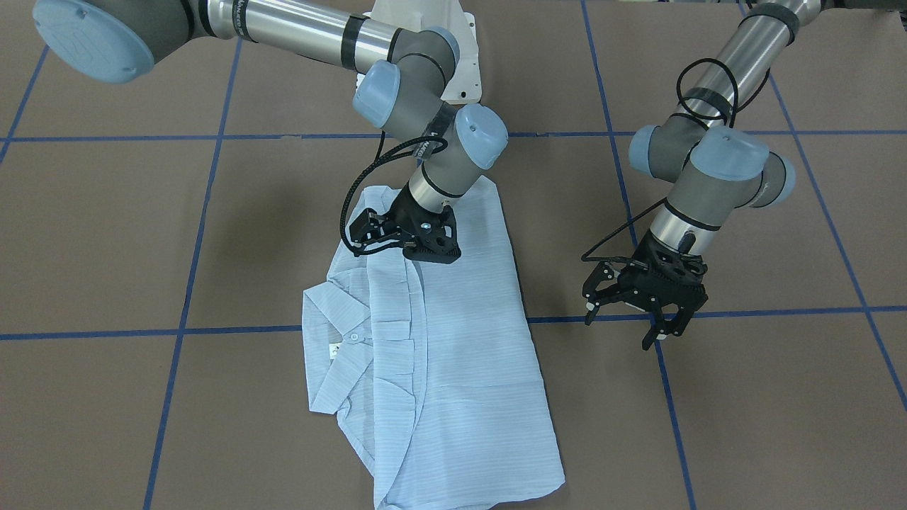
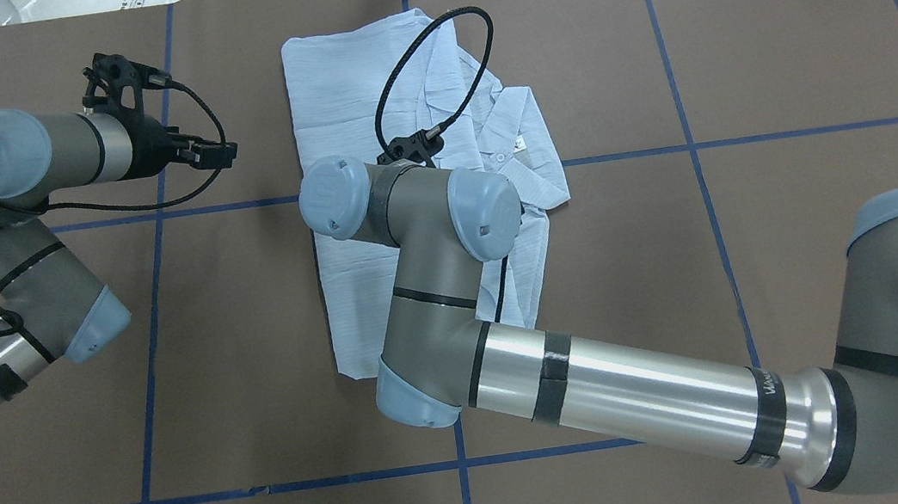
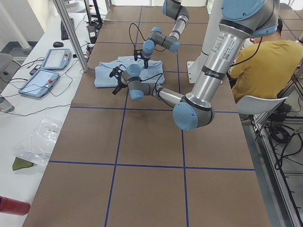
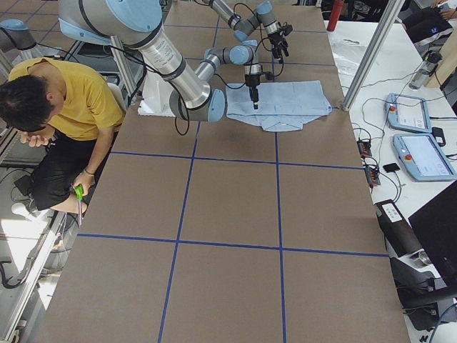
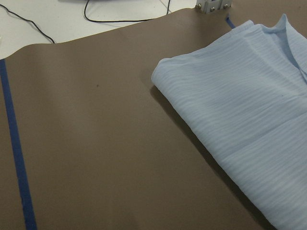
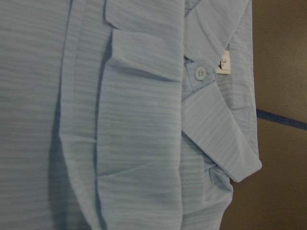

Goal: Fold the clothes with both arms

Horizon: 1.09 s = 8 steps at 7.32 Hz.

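The shirt's top layer edge (image 1: 417,361) ends before it reaches the collar, so next my right gripper moves to the right and pulls that layer smooth over the collar (image 1: 348,340).
The pale-blue shirt (image 1: 460,368) lies folded into a long strip on the brown table, with its collar (image 1: 340,354) turned out to one side. It also shows in the overhead view (image 2: 340,84). The right wrist view shows the collar button (image 6: 200,73) and the neck label (image 6: 225,62). My right gripper (image 1: 425,244) hovers over the shirt's end nearest the robot. Its fingertips are hidden under its own body. My left gripper (image 1: 622,329) is open and empty, above bare table beside the shirt. The left wrist view shows the shirt's folded edge (image 5: 249,110).
Blue tape lines (image 1: 177,333) cross the brown table. A metal post (image 4: 364,57) stands at the far table edge near the shirt. Two teach pendants (image 3: 47,61) lie on the side bench. A person in yellow (image 4: 64,107) sits behind the robot.
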Available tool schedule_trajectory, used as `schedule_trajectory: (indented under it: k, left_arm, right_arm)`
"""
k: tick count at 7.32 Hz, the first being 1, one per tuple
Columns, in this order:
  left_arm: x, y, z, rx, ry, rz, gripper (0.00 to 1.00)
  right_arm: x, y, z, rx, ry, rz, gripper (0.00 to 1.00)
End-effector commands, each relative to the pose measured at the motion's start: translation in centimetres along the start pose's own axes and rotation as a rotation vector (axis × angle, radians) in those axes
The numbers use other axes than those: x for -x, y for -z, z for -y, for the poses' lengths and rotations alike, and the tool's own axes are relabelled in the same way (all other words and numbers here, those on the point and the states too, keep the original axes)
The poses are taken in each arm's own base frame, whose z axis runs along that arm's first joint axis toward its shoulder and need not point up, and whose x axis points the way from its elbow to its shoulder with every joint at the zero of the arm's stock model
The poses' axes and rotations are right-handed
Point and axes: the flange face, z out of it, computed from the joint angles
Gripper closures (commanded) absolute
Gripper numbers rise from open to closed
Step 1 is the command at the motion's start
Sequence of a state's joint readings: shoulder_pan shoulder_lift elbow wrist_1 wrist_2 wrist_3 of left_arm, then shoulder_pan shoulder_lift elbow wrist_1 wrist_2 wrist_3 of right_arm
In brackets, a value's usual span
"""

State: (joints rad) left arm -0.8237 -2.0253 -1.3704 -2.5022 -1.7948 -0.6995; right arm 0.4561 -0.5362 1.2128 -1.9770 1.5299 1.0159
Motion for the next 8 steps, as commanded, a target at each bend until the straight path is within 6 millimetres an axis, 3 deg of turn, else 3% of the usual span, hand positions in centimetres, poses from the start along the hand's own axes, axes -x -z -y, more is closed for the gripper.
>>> schedule_trajectory:
  k: [1, 4, 6, 8]
  left_arm:
    - [0.0, 0.0, 0.0, 0.000, 0.000, 0.000, 0.00]
    - [0.0, 0.0, 0.0, 0.000, 0.000, 0.000, 0.00]
    - [0.0, 0.0, 0.0, -0.001, 0.000, -0.001, 0.00]
    - [-0.9, 0.4, 0.8, -0.009, 0.022, -0.017, 0.00]
  right_arm:
    - [-4.4, -3.3, -1.0, 0.001, 0.030, -0.018, 0.00]
    - [-15.5, -7.5, -2.8, -0.014, 0.069, -0.027, 0.00]
    - [-19.1, -8.6, -4.4, -0.025, 0.077, -0.019, 0.00]
    - [-20.8, -3.3, -3.1, -0.117, 0.023, 0.140, 0.00]
